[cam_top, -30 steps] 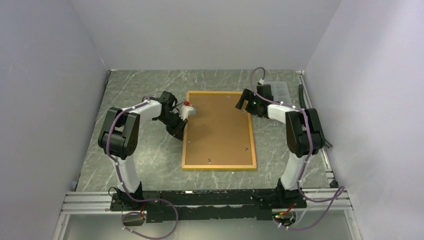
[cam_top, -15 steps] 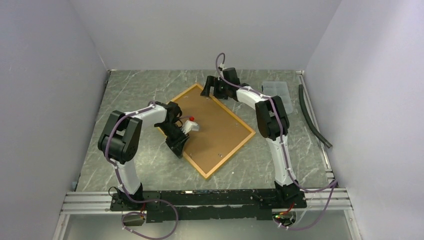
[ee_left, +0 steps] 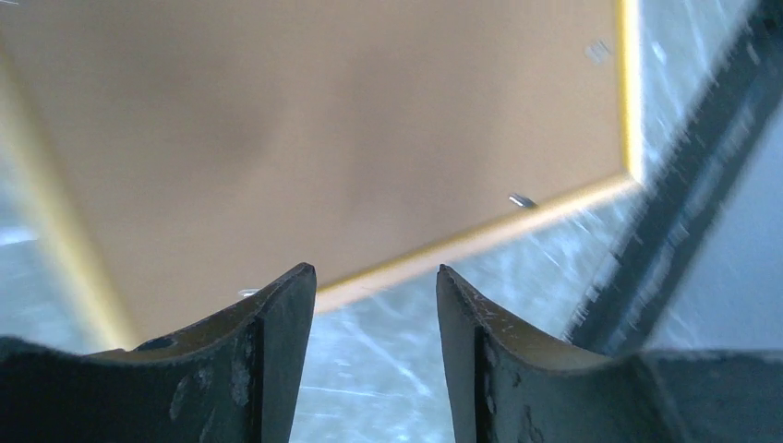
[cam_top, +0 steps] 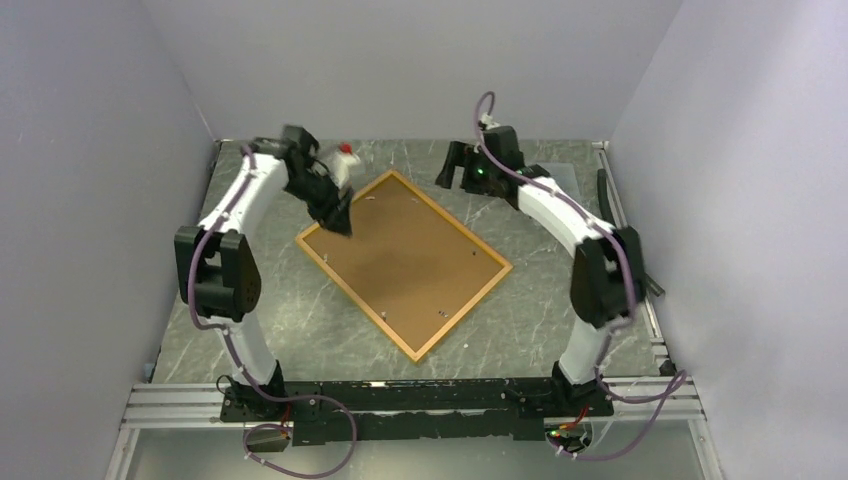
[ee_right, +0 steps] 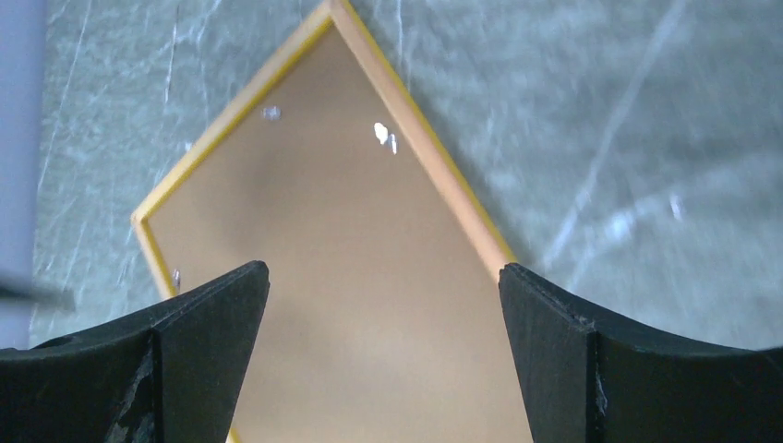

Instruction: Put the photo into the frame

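Note:
The frame lies crooked (cam_top: 408,265), so the robot should turn it straight and steady its short edge (cam_top: 366,190) with the left gripper before the right gripper works the metal tabs.
The frame (cam_top: 405,260) lies flat on the table with its brown back up, turned to a diamond angle, its yellow border showing all round. It also shows in the left wrist view (ee_left: 323,129) and the right wrist view (ee_right: 351,277). My left gripper (cam_top: 340,222) is open and empty, lifted over the frame's far left edge. My right gripper (cam_top: 452,180) is open and empty, raised beyond the frame's far corner. In the left wrist view my gripper (ee_left: 374,277) hangs above the frame's edge; in the right wrist view my gripper (ee_right: 383,277) looks down on it. The photo is out of view.
A small clear plastic box (cam_top: 560,178) sits at the back right, partly behind the right arm. A dark hose (cam_top: 603,190) lies along the right wall. Small metal tabs (cam_top: 441,313) dot the frame's back. Grey walls close in on three sides.
My left gripper rose and moved back from the frame's left side to its far left edge. My right gripper lifted and shifted right. The frame, turned to a diagonal earlier, kept that angle.

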{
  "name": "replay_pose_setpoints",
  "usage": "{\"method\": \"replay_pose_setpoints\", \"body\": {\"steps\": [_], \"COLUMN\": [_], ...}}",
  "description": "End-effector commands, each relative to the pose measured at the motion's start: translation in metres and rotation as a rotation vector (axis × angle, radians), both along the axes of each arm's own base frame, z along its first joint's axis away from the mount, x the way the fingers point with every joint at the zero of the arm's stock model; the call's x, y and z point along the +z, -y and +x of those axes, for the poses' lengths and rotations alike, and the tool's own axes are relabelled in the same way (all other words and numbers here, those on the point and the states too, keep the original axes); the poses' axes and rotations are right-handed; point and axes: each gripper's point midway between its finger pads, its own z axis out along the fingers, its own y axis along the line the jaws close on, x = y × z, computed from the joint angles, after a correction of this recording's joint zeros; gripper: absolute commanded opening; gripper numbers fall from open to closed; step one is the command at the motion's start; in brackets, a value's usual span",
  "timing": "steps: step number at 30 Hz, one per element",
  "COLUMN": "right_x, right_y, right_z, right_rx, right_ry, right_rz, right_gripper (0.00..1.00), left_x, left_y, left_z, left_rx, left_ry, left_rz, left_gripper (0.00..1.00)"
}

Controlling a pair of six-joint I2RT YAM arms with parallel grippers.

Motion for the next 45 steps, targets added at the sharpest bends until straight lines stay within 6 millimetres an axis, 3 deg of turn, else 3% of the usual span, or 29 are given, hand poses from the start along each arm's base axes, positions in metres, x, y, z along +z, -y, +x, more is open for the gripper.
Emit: {"method": "replay_pose_setpoints", "body": {"steps": [1, 5, 8, 12, 16, 20, 25, 28, 37, 39, 42, 45], "right_x": [-0.010, -0.029, -0.035, -0.058, -0.082, -0.093, -0.102, -0.099, -0.080, -0.078, -0.067, -0.050], "right_y": [0.031, 0.049, 0.053, 0.057, 0.051, 0.045, 0.050, 0.058, 0.081, 0.091, 0.104, 0.106], "right_z": [-0.070, -0.142, -0.186, -0.222, -0.238, -0.234, -0.207, -0.185, -0.121, -0.110, -0.099, -0.096], "right_rx": [-0.102, -0.111, -0.103, -0.103, -0.086, -0.075, -0.082, -0.097, -0.157, -0.189, -0.238, -0.265], "right_ry": [-0.082, -0.171, -0.226, -0.305, -0.383, -0.403, -0.389, -0.362, -0.269, -0.256, -0.223, -0.179], "right_rz": [0.015, 0.054, 0.126, 0.164, 0.207, 0.240, 0.213, 0.198, 0.098, 0.049, -0.015, -0.039], "right_gripper": [1.00, 1.00, 1.00, 1.00, 1.00, 1.00, 1.00, 1.00, 1.00, 1.00, 1.00, 1.00], "left_x": [0.006, -0.011, -0.036, -0.067, -0.089, -0.099, -0.105, -0.109, -0.094, -0.090, -0.083, -0.072], "left_y": [-0.043, -0.090, -0.112, -0.120, -0.114, -0.105, -0.097, -0.094, -0.073, -0.069, -0.069, -0.077], "left_z": [0.104, 0.183, 0.211, 0.218, 0.200, 0.171, 0.128, 0.093, -0.021, -0.039, -0.054, -0.046], "left_rx": [0.307, 0.576, 0.682, 0.732, 0.711, 0.650, 0.545, 0.470, 0.224, 0.184, 0.160, 0.206], "left_ry": [0.114, 0.110, 0.048, 0.021, -0.049, -0.107, -0.168, -0.193, -0.326, -0.347, -0.350, -0.319], "left_rz": [-0.012, -0.073, -0.109, -0.075, -0.071, -0.088, -0.058, -0.018, -0.025, -0.034, -0.033, -0.040], "left_gripper": [0.56, 0.56, 0.53, 0.46, 0.38, 0.36, 0.32, 0.31, 0.28, 0.28, 0.29, 0.34]}}
